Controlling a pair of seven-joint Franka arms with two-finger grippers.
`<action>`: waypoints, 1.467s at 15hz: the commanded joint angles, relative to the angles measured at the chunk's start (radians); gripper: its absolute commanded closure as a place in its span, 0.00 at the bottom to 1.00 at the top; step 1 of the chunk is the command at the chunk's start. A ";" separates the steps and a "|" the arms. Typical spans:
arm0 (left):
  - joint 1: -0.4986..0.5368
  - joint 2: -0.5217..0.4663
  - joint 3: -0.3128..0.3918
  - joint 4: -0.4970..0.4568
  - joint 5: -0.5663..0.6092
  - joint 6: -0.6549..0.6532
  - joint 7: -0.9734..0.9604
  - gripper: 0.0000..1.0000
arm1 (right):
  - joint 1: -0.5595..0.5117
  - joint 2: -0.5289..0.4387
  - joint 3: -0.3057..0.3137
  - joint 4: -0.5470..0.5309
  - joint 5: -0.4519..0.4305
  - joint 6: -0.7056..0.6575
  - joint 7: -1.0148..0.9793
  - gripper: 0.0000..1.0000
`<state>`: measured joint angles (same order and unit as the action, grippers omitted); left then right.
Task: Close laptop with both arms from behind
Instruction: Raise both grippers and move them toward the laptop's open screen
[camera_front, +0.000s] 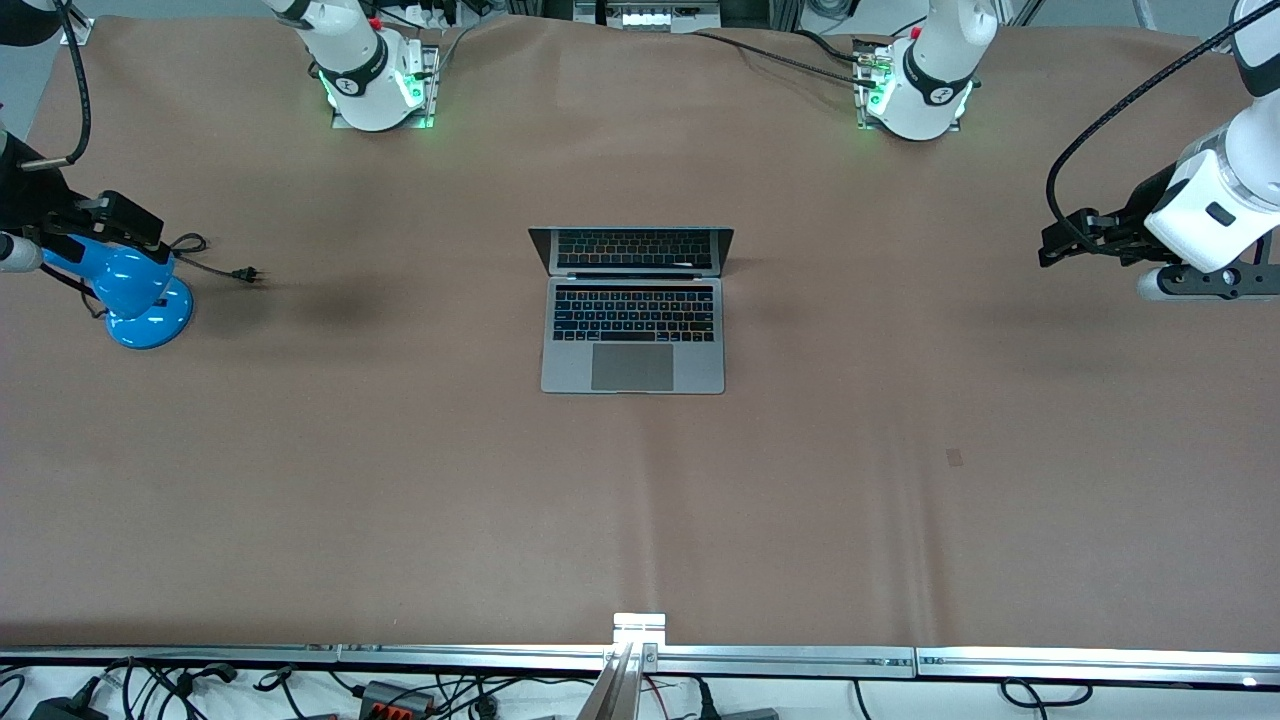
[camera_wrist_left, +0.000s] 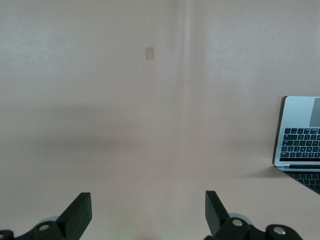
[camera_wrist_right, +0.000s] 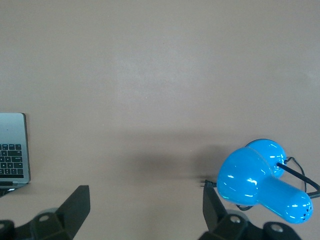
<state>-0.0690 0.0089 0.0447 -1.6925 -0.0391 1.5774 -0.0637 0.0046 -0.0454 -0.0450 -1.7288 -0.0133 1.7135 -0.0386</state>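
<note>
The laptop's dark screen (camera_front: 632, 248) should swing down flat when I push it from behind, while the laptop's base stays still, because a long hinge (camera_front: 633, 277) joins them.
The silver-grey laptop (camera_front: 632, 340) lies open in the middle of the table, with its keyboard toward the front camera and its dark screen (camera_front: 632, 250) standing up. Its edge shows in the left wrist view (camera_wrist_left: 300, 132) and the right wrist view (camera_wrist_right: 12, 145). My left gripper (camera_front: 1052, 246) hangs open and empty over the bare table at the left arm's end, well apart from the laptop; its fingers (camera_wrist_left: 80, 212) stand wide. My right gripper (camera_front: 150, 232) hangs open and empty over a blue lamp at the right arm's end; its fingers (camera_wrist_right: 77, 205) stand wide.
A blue desk lamp (camera_front: 140, 295) lies on the table under the right gripper, and it also shows in the right wrist view (camera_wrist_right: 262, 185). Its black cord and plug (camera_front: 245, 273) trail toward the laptop. The arm bases (camera_front: 375, 85) stand along the table's farther edge. A brown cloth (camera_front: 900, 480) covers the table.
</note>
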 joint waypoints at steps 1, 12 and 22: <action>0.005 -0.018 -0.006 -0.003 0.010 -0.019 -0.008 0.00 | 0.003 -0.016 -0.003 -0.012 -0.010 0.000 -0.011 0.00; 0.001 -0.020 -0.029 -0.004 0.012 -0.080 -0.059 0.99 | 0.005 -0.013 0.005 -0.003 -0.008 -0.037 -0.018 0.99; -0.028 -0.007 -0.069 -0.009 -0.088 -0.188 -0.045 0.99 | 0.095 0.030 0.007 -0.018 0.012 -0.104 -0.032 1.00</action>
<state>-0.0869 0.0073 0.0046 -1.6959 -0.1082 1.4054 -0.1089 0.0491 -0.0346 -0.0365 -1.7320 -0.0100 1.6345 -0.0536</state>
